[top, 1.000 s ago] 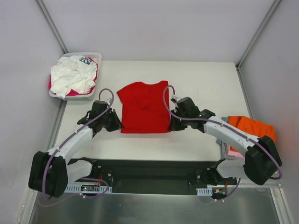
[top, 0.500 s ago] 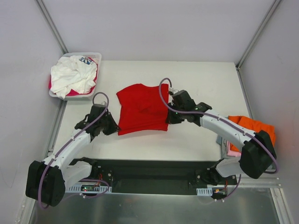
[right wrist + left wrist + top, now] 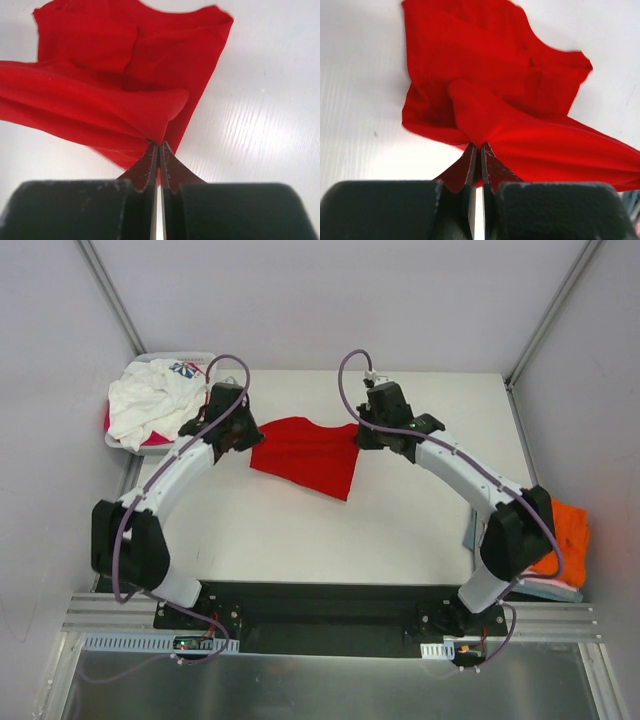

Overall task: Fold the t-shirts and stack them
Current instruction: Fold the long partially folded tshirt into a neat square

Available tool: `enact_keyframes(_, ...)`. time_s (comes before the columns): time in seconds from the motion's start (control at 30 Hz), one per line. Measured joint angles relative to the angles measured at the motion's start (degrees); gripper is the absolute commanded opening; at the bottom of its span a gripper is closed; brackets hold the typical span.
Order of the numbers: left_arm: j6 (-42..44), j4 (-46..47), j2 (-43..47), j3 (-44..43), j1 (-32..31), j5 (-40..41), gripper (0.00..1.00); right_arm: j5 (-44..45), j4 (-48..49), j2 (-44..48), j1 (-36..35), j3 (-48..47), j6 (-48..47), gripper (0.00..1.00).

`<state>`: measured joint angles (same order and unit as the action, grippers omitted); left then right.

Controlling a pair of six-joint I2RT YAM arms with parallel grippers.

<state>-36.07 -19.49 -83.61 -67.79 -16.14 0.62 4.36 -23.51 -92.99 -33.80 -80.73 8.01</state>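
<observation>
The red t-shirt's near edge (image 3: pixel 300 483) runs at a slant across the table, so next I put down the cloth I am holding and then pull the t-shirt straight with my right gripper first.
The red t-shirt (image 3: pixel 305 452) hangs stretched between both grippers over the far middle of the table, its lower part trailing on the surface. My left gripper (image 3: pixel 248 436) is shut on its left edge; in the left wrist view the red cloth (image 3: pixel 520 120) bunches at the closed fingertips (image 3: pixel 479 146). My right gripper (image 3: pixel 360 435) is shut on its right edge; in the right wrist view the cloth (image 3: pixel 115 100) is pinched at the tips (image 3: pixel 158 144). A white printed shirt (image 3: pixel 150 400) over a magenta one fills the basket. An orange shirt (image 3: pixel 570 535) lies on a pink one at the right edge.
The white slotted basket (image 3: pixel 190 446) stands at the table's far left corner, close to my left arm. The orange and pink stack sits beside my right arm's base. Grey walls enclose the table on three sides.
Both grippers have closed on the near corners of the red shirt and carried them up and toward the far side, folding the shirt back over itself. Both arms now reach far forward.
</observation>
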Motion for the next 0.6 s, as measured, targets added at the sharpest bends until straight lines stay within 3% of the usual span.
enact_keyframes(0.3, 2.7, -0.6, -24.6, -19.9, 0.5, 2.9, 0.0, -0.9, 6.9, -22.1, 6.0, -12.3, -0.7, 0.01)
enact_keyframes(0.33, 2.8, -0.6, -26.9, -22.1, 0.8, 2.9, 0.0, -1.1, 7.2, -23.6, 6.4, -13.4, -0.6, 0.04)
enact_keyframes(0.37, 2.9, -0.6, -29.1, -24.2, 0.9, 2.9, 0.04, -1.3, 7.2, -25.3, 6.9, -14.8, -0.5, 0.15)
enact_keyframes(0.4, 2.9, -0.7, -31.2, -26.3, 1.1, 2.9, 0.19, -1.5, 7.5, -26.9, 7.3, -16.3, -0.4, 0.36)
enact_keyframes(0.43, 3.1, -0.8, -33.1, -28.3, 1.2, 2.9, 0.5, -1.7, 7.7, -28.4, 7.8, -17.9, -0.3, 0.44)
enact_keyframes(0.5, 4.0, -0.7, -36.4, -32.0, 1.5, 2.9, 0.62, -1.8, 7.9, -30.3, 8.5, -20.3, 0.3, 0.6)
enact_keyframes(0.53, 3.8, -0.6, -37.6, -33.3, 1.7, 3.0, 0.72, -1.9, 8.3, -30.9, 8.9, -21.3, 0.6, 0.63)
enact_keyframes(0.6, 3.9, -0.5, -38.8, -34.6, 2.1, 3.1, 0.8, -2.0, 8.9, -31.3, 9.5, -21.9, 1.0, 0.71)
